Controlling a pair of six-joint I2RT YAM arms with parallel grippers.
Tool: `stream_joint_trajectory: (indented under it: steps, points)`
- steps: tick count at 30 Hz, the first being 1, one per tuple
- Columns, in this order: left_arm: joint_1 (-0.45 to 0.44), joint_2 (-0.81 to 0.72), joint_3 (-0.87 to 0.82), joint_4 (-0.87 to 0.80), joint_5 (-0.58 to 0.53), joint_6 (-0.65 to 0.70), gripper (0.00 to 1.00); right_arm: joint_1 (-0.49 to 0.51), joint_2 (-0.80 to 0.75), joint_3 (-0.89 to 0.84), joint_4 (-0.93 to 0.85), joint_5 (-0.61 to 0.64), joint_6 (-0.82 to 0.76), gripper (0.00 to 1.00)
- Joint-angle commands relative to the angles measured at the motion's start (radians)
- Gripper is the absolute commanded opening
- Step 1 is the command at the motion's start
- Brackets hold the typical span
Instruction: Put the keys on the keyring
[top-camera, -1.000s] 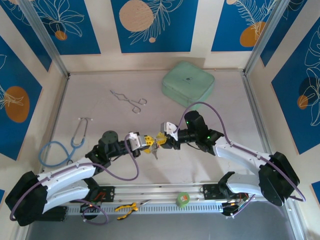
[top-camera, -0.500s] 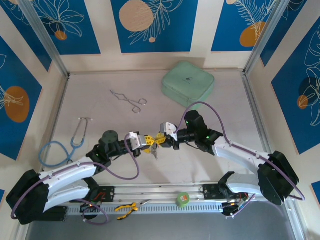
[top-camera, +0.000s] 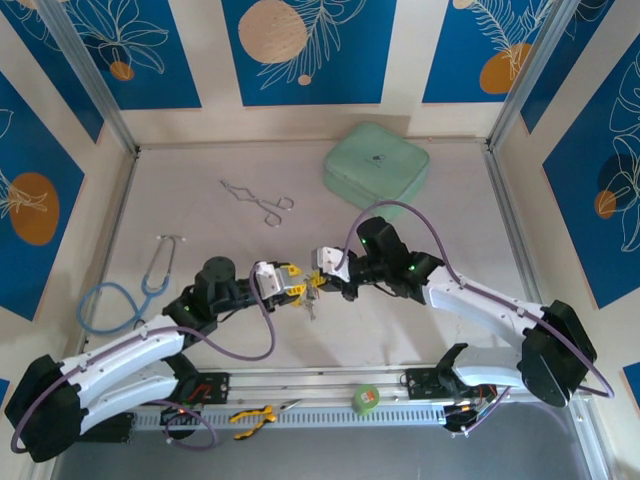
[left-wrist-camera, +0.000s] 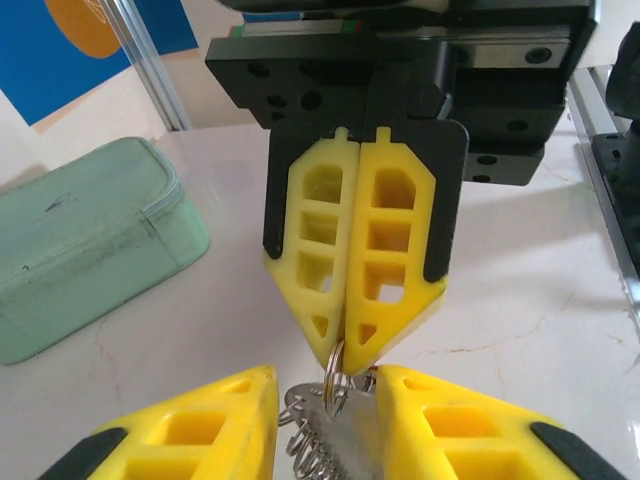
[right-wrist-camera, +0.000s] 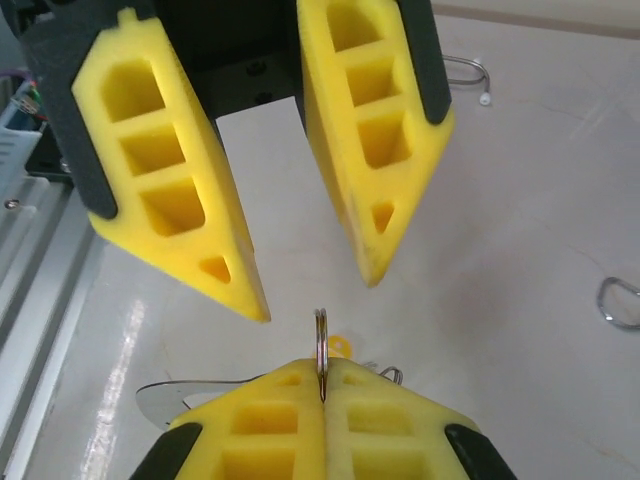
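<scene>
My right gripper's fingers cover the split ring's lower part (right-wrist-camera: 322, 382), so next my left gripper takes the split ring's free top (right-wrist-camera: 321, 322) before my right gripper opens and regrasps below.
My right gripper (right-wrist-camera: 322, 368) is shut on a small silver split ring (right-wrist-camera: 320, 335), seen edge-on and standing up between its pads. A yellow key tag (right-wrist-camera: 341, 346) shows just behind it. My left gripper (left-wrist-camera: 327, 385) is open, and the keyring (left-wrist-camera: 345, 440), a flat silver piece with a fringe of tiny rings, hangs between its fingers from that split ring (left-wrist-camera: 337, 378). In the top view the left gripper (top-camera: 291, 285) and right gripper (top-camera: 318, 284) meet tip to tip at mid-table, with the keys (top-camera: 312, 306) dangling below them.
A pale green case (top-camera: 377, 166) sits at the back right. Silver forceps (top-camera: 258, 201) lie at the back left, and a blue stethoscope (top-camera: 125, 290) is at the left edge. A green tape roll (top-camera: 367, 399) and yellow pliers (top-camera: 252, 418) rest on the front rail.
My left gripper has opened and let go of the ring. My right gripper has shut on it and moved slightly left.
</scene>
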Motion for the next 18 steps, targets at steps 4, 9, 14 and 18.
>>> stream_joint_trajectory:
  steps: [4, 9, 14, 18]
  points:
    - [-0.002, 0.013, 0.075, -0.160, 0.000, 0.078, 0.27, 0.057, 0.029, 0.109, -0.175, 0.117, -0.103, 0.00]
    - [-0.002, 0.030, 0.091, -0.163, 0.015, 0.085, 0.17, 0.093, 0.041, 0.143, -0.185, 0.128, -0.113, 0.00]
    - [-0.002, 0.028, 0.092, -0.169, 0.024, 0.089, 0.00, 0.097, 0.027, 0.137, -0.154, 0.095, -0.094, 0.00]
    - [-0.002, -0.002, 0.051, -0.095, 0.021, 0.058, 0.00, 0.034, -0.034, 0.043, -0.021, 0.012, -0.013, 0.11]
